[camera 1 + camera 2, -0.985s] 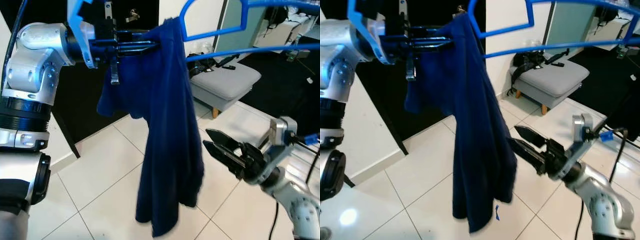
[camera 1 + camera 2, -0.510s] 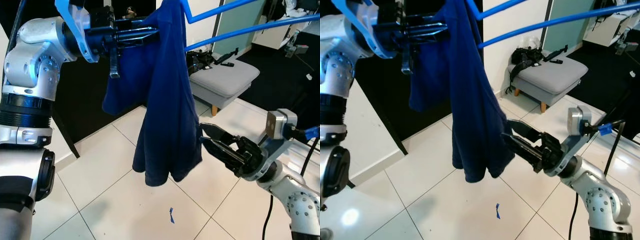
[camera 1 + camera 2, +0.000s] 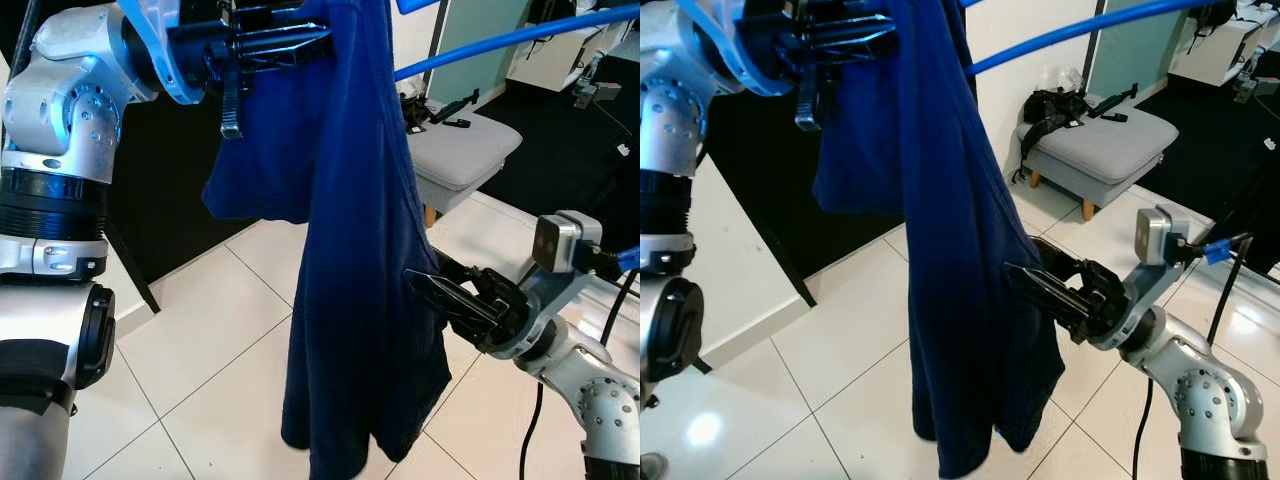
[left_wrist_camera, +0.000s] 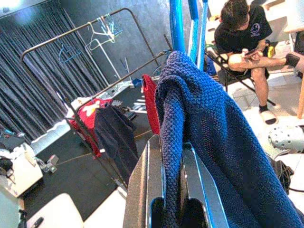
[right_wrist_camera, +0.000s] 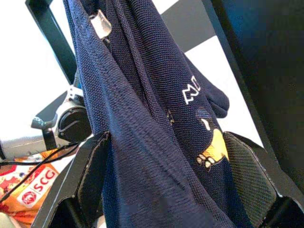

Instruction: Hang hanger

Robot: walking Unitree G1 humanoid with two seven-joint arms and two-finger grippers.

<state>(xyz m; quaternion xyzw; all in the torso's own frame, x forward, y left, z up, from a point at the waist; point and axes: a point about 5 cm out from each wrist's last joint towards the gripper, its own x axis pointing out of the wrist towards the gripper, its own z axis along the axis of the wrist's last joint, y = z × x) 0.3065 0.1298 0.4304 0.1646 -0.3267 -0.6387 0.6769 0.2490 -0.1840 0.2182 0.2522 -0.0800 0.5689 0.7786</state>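
I see the blue bar sticking out past the navy shirt's edge point(image 3: 391, 76), so I should expect an empty hanger arm point(image 3: 515, 40) still outside the shirt.
A navy knit shirt point(image 3: 350, 250) hangs from a blue hanger point(image 3: 520, 35) held high at the upper left. My left gripper point(image 3: 300, 35) is shut on the shirt's top fold, just below the hanger's blue bars point(image 4: 183, 23). My right gripper point(image 3: 430, 285) reaches in low from the right and stands open. Its two black fingers point(image 5: 92, 173) straddle the shirt's side edge point(image 5: 156, 156), which carries a small white and yellow print. The hanger's hook is out of the frame.
A grey padded stool point(image 3: 465, 150) with a black bag point(image 3: 430, 105) on it stands behind the shirt. A black door point(image 3: 170, 210) lies to the left, above white floor tiles point(image 3: 200, 370). In the left wrist view a seated person point(image 4: 247, 38) and a clothes rack point(image 4: 95, 57) appear.
The shirt still hangs full length. Its side edge has come between the fingers of my right gripper, which has moved in and a little up. The left gripper sits higher in view.
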